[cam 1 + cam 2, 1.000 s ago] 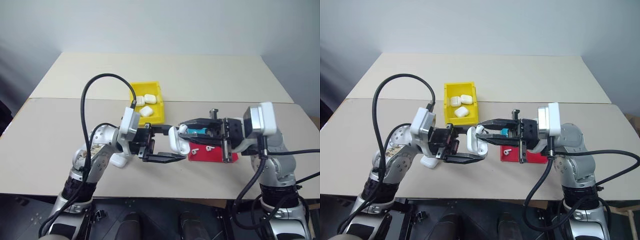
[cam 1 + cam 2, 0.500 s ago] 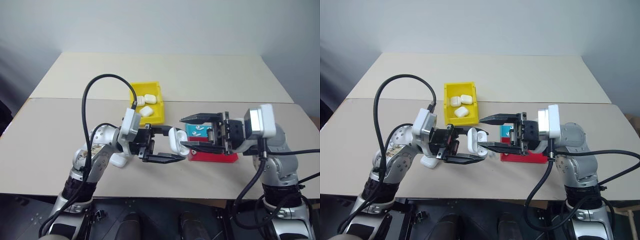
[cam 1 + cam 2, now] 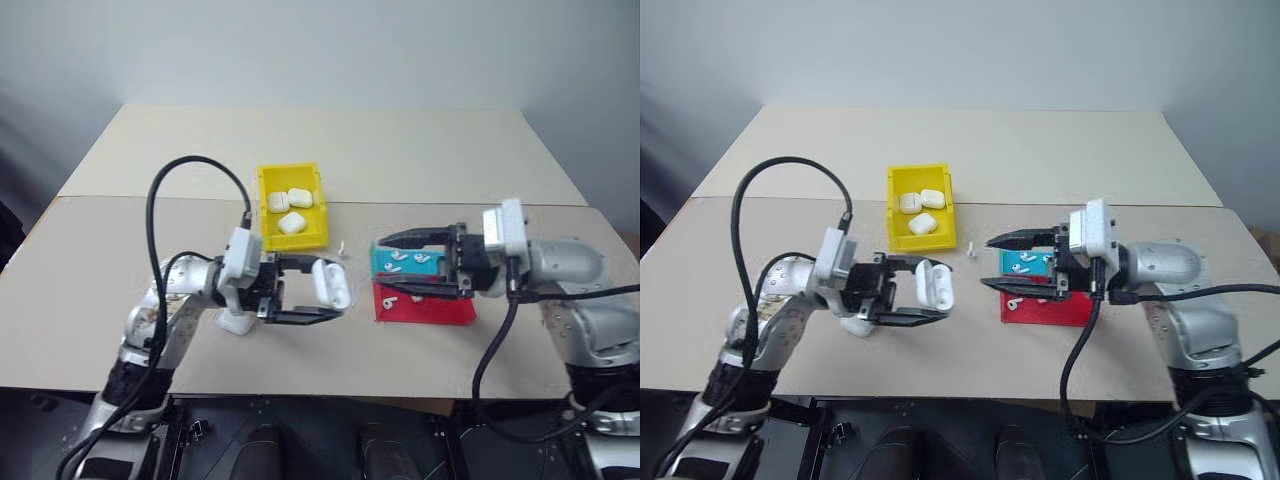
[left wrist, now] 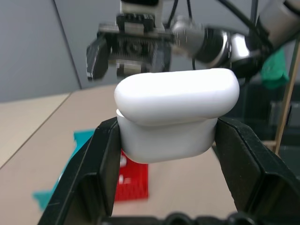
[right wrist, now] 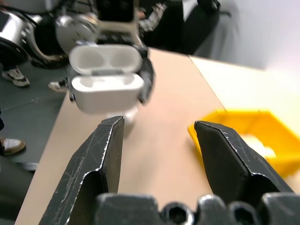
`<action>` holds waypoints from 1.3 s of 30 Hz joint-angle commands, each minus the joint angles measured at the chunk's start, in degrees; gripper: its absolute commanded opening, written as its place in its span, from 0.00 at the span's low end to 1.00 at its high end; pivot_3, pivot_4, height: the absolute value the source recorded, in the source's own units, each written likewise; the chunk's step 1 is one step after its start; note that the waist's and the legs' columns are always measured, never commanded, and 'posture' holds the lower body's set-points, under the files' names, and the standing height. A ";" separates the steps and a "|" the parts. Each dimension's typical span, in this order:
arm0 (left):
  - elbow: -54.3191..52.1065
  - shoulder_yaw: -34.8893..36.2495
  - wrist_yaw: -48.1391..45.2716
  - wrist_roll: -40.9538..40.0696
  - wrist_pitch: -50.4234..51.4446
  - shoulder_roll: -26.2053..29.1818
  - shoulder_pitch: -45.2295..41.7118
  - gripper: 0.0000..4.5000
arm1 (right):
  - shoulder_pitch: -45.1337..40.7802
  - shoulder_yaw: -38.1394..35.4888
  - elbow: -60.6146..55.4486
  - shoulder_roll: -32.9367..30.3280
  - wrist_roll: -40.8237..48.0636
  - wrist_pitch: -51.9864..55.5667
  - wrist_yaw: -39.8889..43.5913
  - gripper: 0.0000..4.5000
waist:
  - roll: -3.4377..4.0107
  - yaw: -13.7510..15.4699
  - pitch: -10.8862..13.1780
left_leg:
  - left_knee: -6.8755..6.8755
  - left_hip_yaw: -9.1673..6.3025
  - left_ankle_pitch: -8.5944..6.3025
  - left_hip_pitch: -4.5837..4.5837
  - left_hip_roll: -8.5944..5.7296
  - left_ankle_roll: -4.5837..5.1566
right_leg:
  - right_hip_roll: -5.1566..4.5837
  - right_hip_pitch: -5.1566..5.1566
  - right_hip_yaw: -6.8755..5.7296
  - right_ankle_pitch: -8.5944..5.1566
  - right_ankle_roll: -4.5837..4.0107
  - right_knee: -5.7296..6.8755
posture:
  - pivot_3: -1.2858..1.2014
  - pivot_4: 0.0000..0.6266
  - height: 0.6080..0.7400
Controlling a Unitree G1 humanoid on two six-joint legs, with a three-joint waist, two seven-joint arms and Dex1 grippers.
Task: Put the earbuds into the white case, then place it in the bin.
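Observation:
My right gripper should keep moving down until it grips one earbud, as the white case's lid [image 5: 106, 59] is open and the earbuds in the red tray [image 3: 416, 299] lie apart.
My left gripper [image 3: 335, 288] is shut on the white case [image 3: 332, 284], held above the table with its lid flipped open; the right wrist view shows the open case [image 5: 107, 80] facing it. My right gripper [image 3: 378, 264] is open with nothing between its fingers, level, over the blue end of the tray and apart from the case. Several earbuds [image 3: 398, 258] lie in the tray. One tiny earbud [image 3: 342, 248] lies loose on the table between the tray and the yellow bin [image 3: 268, 228]. I cannot tell whether earbuds sit inside the case.
The bin holds three closed white cases [image 3: 291, 222]. The red and blue tray [image 3: 440, 310] lies front right of it. Another white case [image 3: 236, 322] rests on the table under my left wrist. A black cable loops over my left arm.
The two grippers have drawn apart: the left went left with the case, the right opened and went right over the tray. A tiny earbud now lies on the table between bin and tray.

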 commanded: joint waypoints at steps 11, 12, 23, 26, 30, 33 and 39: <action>-4.38 4.84 -1.55 0.59 -4.83 6.04 10.43 0.61 | -8.14 16.67 2.09 -15.40 -21.60 5.98 5.00 0.64 | 0.02 0.06 0.02 | 0.01 0.05 0.00 -0.04 0.03 0.00 | -0.01 -0.05 -0.01 -0.02 0.01 -0.03 | 0.52 0.24 1.00; -4.66 4.57 -1.23 0.80 -5.00 5.87 10.71 0.61 | -10.04 18.78 3.47 -15.12 -24.02 5.78 5.57 0.64 | 0.02 0.01 0.02 | 0.02 0.06 0.00 -0.03 0.02 0.00 | -0.02 -0.05 0.00 -0.02 0.00 -0.01 | 0.52 0.24 1.00; -6.09 3.32 1.20 1.56 -5.95 4.07 11.06 0.61 | -24.76 32.64 14.72 -11.67 -40.61 -0.86 16.57 0.64 | 0.03 0.06 0.02 | 0.01 0.07 0.00 -0.06 0.03 0.00 | -0.02 -0.11 0.01 -0.02 0.00 -0.02 | 0.52 0.24 1.00; -6.16 2.91 2.00 2.03 -6.18 3.56 11.02 0.61 | -25.66 34.08 16.42 -10.32 -43.34 -1.90 17.68 0.64 | 0.03 0.11 0.02 | 0.01 0.07 0.00 -0.06 0.03 0.00 | -0.01 -0.10 0.00 -0.01 0.00 -0.02 | 0.52 0.24 1.00; -6.51 2.51 2.84 2.24 -6.21 2.99 10.97 0.61 | -25.68 33.95 17.26 -8.71 -44.88 -1.55 18.51 0.64 | 0.03 0.12 0.03 | 0.01 0.07 0.00 -0.07 0.03 0.00 | -0.01 -0.11 0.00 -0.01 0.00 -0.01 | 0.52 0.24 1.00; -6.79 2.31 3.29 2.18 -6.15 2.81 10.95 0.61 | -25.11 34.58 17.54 -8.13 -46.80 -1.94 18.57 0.64 | 0.03 0.12 0.02 | 0.01 0.07 0.00 -0.06 0.03 0.00 | -0.01 -0.11 0.00 -0.01 -0.01 0.01 | 0.52 0.24 1.00; -6.41 1.88 3.34 2.18 -6.53 2.85 10.41 0.61 | -24.06 34.90 18.54 -6.43 -49.59 -1.97 17.28 0.64 | 0.03 0.11 0.02 | 0.01 0.07 0.00 -0.05 0.03 0.00 | -0.01 -0.11 0.00 -0.01 -0.01 0.01 | 0.52 0.24 1.00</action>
